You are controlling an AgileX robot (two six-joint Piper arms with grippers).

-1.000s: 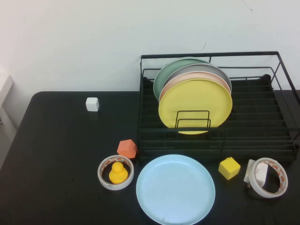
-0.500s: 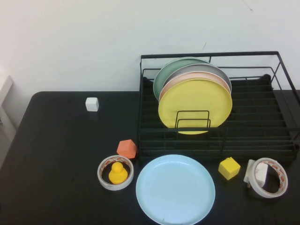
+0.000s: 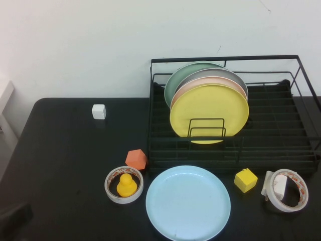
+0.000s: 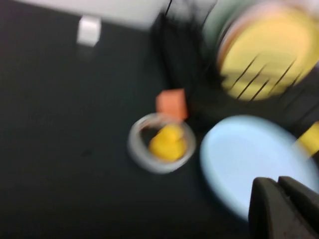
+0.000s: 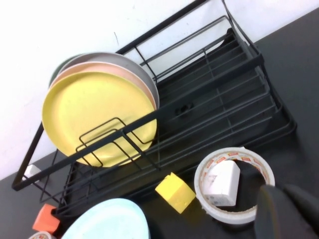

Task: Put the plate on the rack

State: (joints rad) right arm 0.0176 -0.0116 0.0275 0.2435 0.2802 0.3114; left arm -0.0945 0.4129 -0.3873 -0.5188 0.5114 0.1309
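My left gripper should keep moving toward that rim (image 3: 148,203) of the light blue plate, which is clear of the duck's tape roll (image 3: 138,193), until its fingers close on the rim.
The light blue plate (image 3: 188,203) lies flat on the black table near its front edge, just in front of the black wire rack (image 3: 225,59). In the rack stand a yellow plate (image 3: 209,113) and several others behind it. My left gripper (image 4: 278,182) is shut and empty, hovering above the bare table well left of the blue plate (image 4: 244,159); a dark part of that arm (image 3: 14,217) shows at the front left corner. My right gripper (image 5: 285,190) is shut and empty, short of the tape roll (image 5: 234,185) at the right, with the rack (image 5: 209,84) beyond it.
A tape roll holding a yellow duck (image 3: 124,185) and an orange block (image 3: 136,159) sit left of the plate. A yellow cube (image 3: 245,179) and a tape roll around a white block (image 3: 285,190) sit to its right. A white cube (image 3: 99,111) lies at the back left.
A dark part of my left arm has come into the high view at the front left corner. Plate, rack and small objects have not moved.
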